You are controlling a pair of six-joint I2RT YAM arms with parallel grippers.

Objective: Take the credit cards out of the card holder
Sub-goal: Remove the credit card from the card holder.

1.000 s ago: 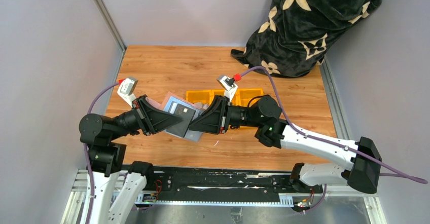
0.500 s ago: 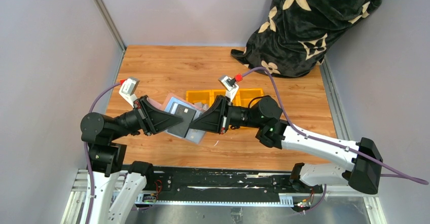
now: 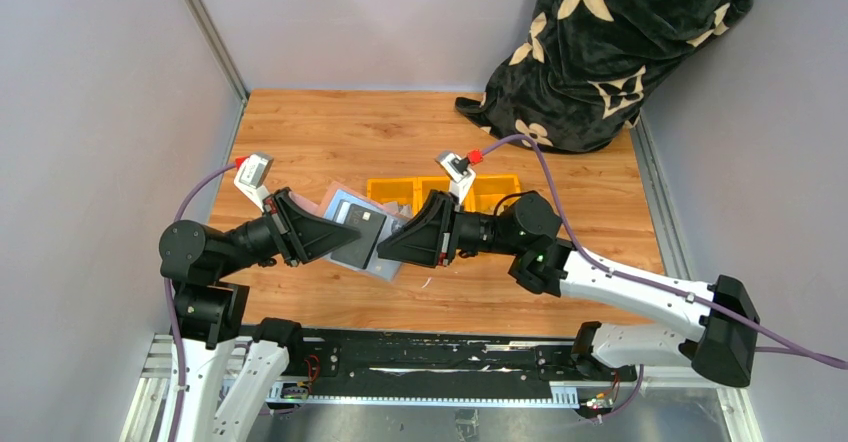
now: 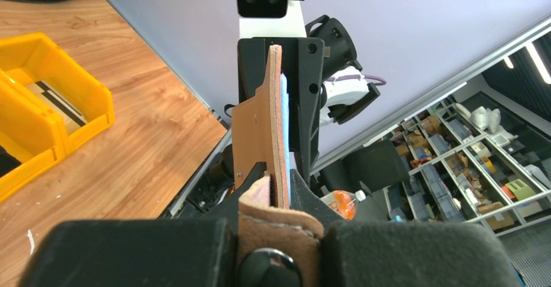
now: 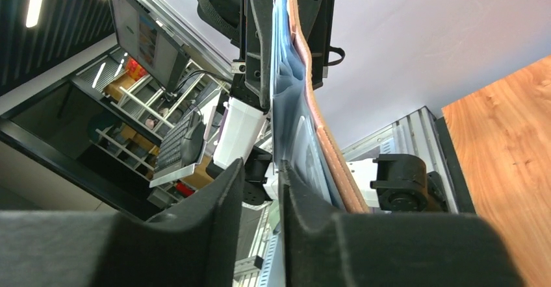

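The dark credit card is beside my right gripper's open, empty fingers, so my right gripper should close on its near edge before it pulls the credit card out of the card holder.
The card holder is held up over the table, its grey-blue inside facing up, with a black credit card across its middle. My left gripper is shut on its left end by the pinkish-tan tab. In the left wrist view the holder stands edge-on, tan outside and blue inside. My right gripper is at the holder's right edge. Its jaws stand a little open with nothing between them, and the holder lies against the outside of one finger. A black credit card with a small pale chip shows face-up in the holder.
Yellow bins stand in a row just behind the grippers. One bin holds a pale flat piece with a dark stripe. A black blanket with a pale flower pattern is heaped at the back right. Grey walls close in the left and back.
My right arm has shifted slightly to the right and its gripper has drawn back a little along the holder's edge. The left gripper keeps its hold and has barely moved.
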